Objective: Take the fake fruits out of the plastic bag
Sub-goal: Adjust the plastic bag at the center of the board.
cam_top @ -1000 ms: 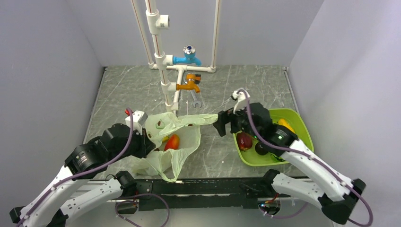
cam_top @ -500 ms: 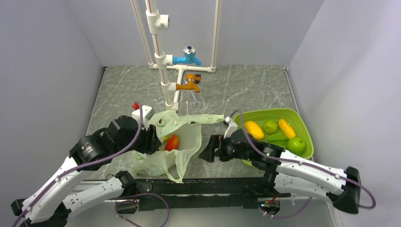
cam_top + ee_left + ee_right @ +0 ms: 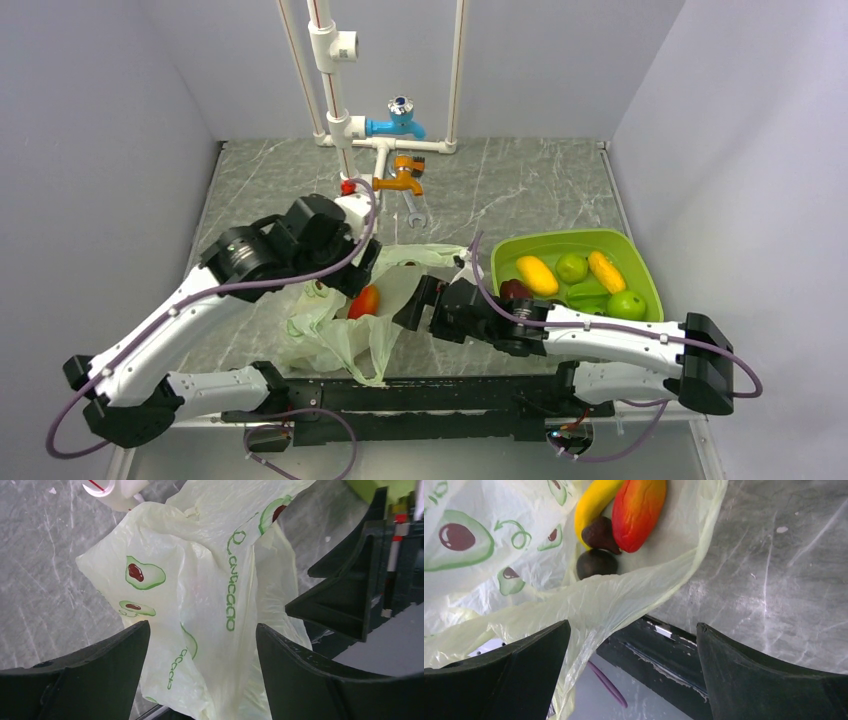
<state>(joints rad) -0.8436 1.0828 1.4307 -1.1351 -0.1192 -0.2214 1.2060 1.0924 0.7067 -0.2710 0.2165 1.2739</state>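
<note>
The bag's loose rim (image 3: 644,594) is hanging in my right gripper's way to the fruits. My left gripper should hold the front flap (image 3: 376,362) before I reach in.
The pale green plastic bag (image 3: 335,325) with avocado prints lies crumpled near the table's front edge, its mouth facing right. Inside it lie fake fruits: a red-orange one (image 3: 639,510) (image 3: 365,300), a yellow one (image 3: 594,500) and two dark ones (image 3: 596,562). My left gripper (image 3: 202,650) hangs open just over the bag (image 3: 210,595), with nothing between its fingers. My right gripper (image 3: 634,665) is open and low at the bag's mouth (image 3: 415,305), its left finger against the bag's rim (image 3: 589,605).
A lime-green tray (image 3: 600,235) at the right holds several fruits, among them a yellow one (image 3: 537,275) and a green one (image 3: 627,304). White pipes with blue and orange taps (image 3: 400,175) and a wrench (image 3: 415,212) stand behind the bag.
My left gripper opened, let go of the bag and swung back and right above it. My right gripper travelled from the tray leftwards and down to the bag's mouth.
</note>
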